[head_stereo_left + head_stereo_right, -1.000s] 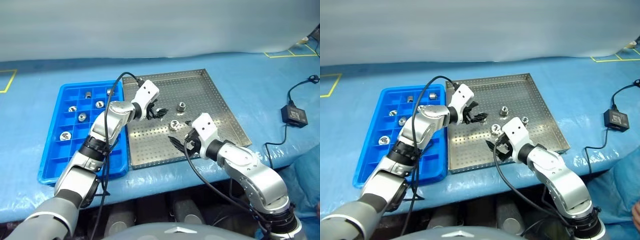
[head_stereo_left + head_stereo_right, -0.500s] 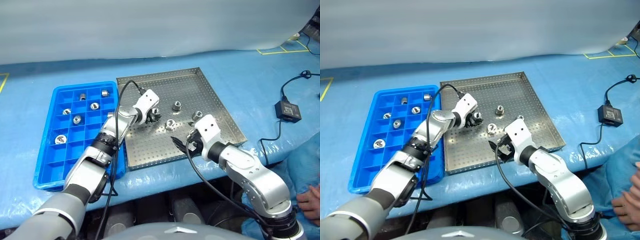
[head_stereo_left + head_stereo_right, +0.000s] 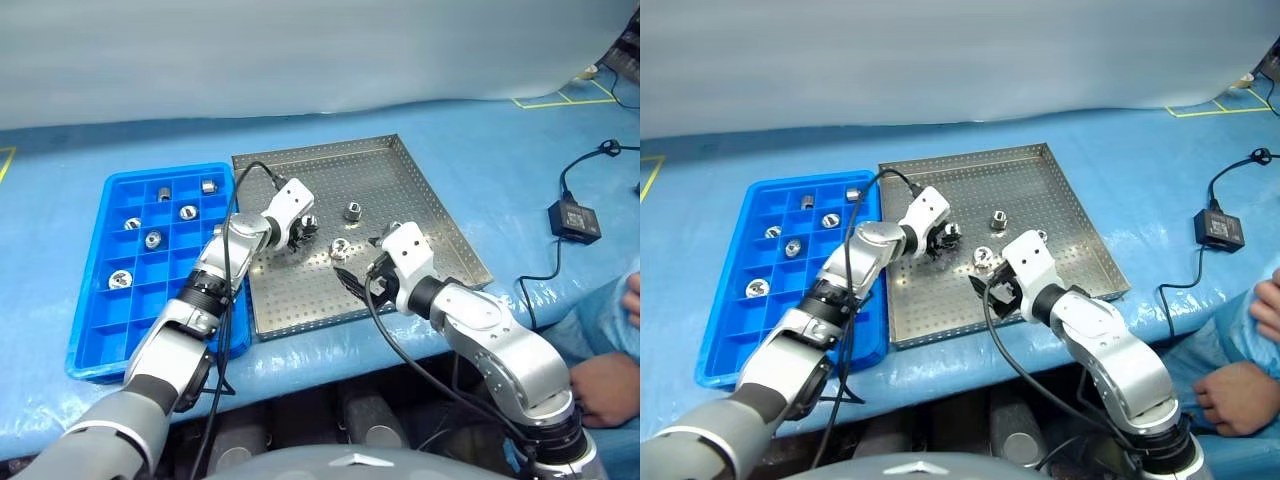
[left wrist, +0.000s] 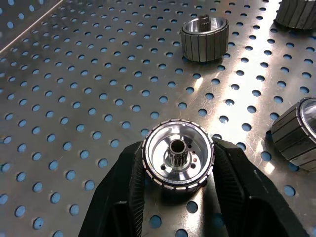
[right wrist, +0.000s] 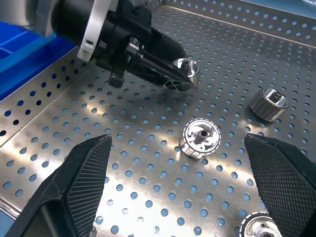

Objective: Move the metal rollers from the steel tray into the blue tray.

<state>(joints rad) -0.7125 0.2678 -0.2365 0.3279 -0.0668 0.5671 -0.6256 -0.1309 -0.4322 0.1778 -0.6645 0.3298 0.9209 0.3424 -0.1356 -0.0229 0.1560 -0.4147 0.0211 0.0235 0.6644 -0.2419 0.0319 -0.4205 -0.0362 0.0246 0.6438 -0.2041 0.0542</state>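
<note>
The left gripper's fingers clamp the metal roller (image 3: 309, 221) and the blue tray's near outer corner (image 3: 97, 345) is empty, so the robot should keep carrying until the roller hangs above that corner.
My left gripper (image 3: 304, 226) is shut on a metal roller (image 4: 177, 155) over the middle of the steel tray (image 3: 400, 180); its black fingers (image 4: 123, 192) clamp both sides. Whether that roller still touches the perforated floor I cannot tell. Three more metal rollers lie loose on the tray nearby (image 3: 353, 211), (image 3: 339, 247), (image 3: 394, 229). My right gripper (image 3: 358, 277) stands open near the tray's front, with nothing between its fingers and one loose roller (image 5: 200, 138) lying ahead of it. The blue tray (image 3: 100, 330) sits left of the steel tray with several rollers (image 3: 153, 239) in its compartments.
A black power adapter (image 3: 575, 218) with its cable lies on the blue table cover to the right. A person's hand (image 3: 600, 375) is at the lower right, beside my right arm. Yellow tape marks (image 3: 550, 100) are at the far right.
The left gripper's fingers have closed on the roller. The right gripper has stayed open in place. A person's hand has come in at the lower right. The camera has shifted.
</note>
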